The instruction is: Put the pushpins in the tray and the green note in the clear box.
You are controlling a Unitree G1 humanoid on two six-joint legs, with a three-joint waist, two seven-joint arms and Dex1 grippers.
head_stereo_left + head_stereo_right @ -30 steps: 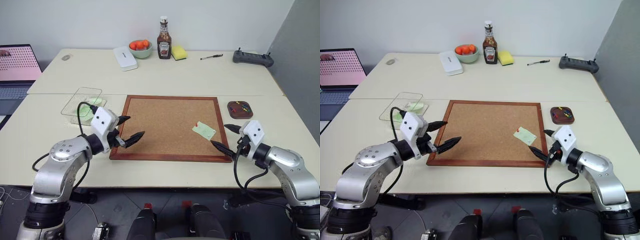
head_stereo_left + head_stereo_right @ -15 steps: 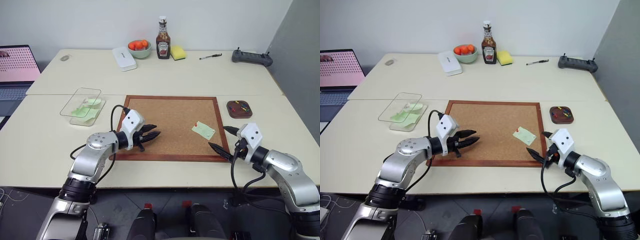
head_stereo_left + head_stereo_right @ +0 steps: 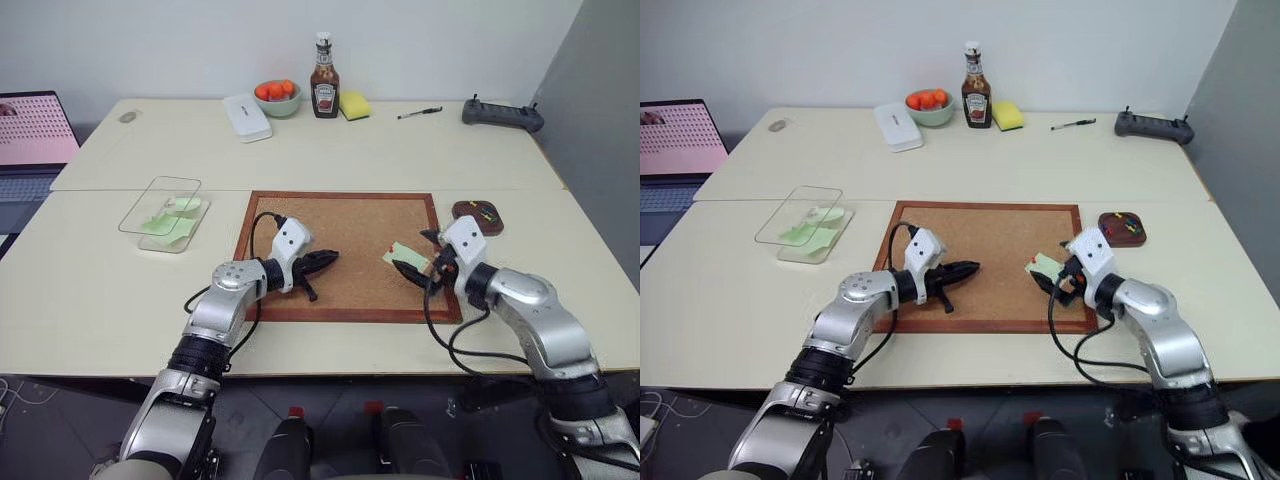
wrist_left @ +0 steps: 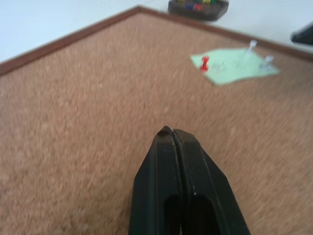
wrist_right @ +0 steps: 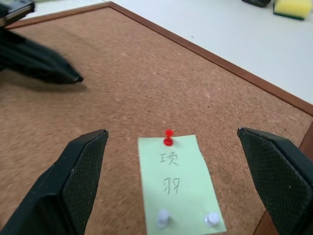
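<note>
The robot's right gripper should move the red pushpin (image 5: 168,137) to the tray first and the pale pins next, since pins fasten both ends of the green note (image 5: 180,186) to the cork board.
The green note (image 5: 178,186) lies on the cork board (image 3: 340,215) near its right edge. A red pushpin (image 5: 168,138) holds one end and two pale pins (image 5: 163,219) the other. My right gripper (image 3: 413,252) is open and straddles the note, one finger (image 5: 83,166) on each side. My left gripper (image 3: 333,257) is shut and empty, low over the board's middle, pointing toward the note. The dark brown tray (image 3: 478,216), with several coloured pushpins in it, sits on the table right of the board. The clear box (image 3: 165,212) stands left of the board with green slips inside.
Along the table's far edge stand a ketchup bottle (image 3: 324,65), a bowl of oranges (image 3: 278,97), a yellow sponge (image 3: 355,104), a white flat case (image 3: 249,116), a pen (image 3: 421,113) and a black controller (image 3: 503,114). A laptop (image 3: 30,130) sits at far left.
My left gripper has swung right over the cork board and shut. My right gripper has moved in from the board's front right corner to straddle the note, still open.
</note>
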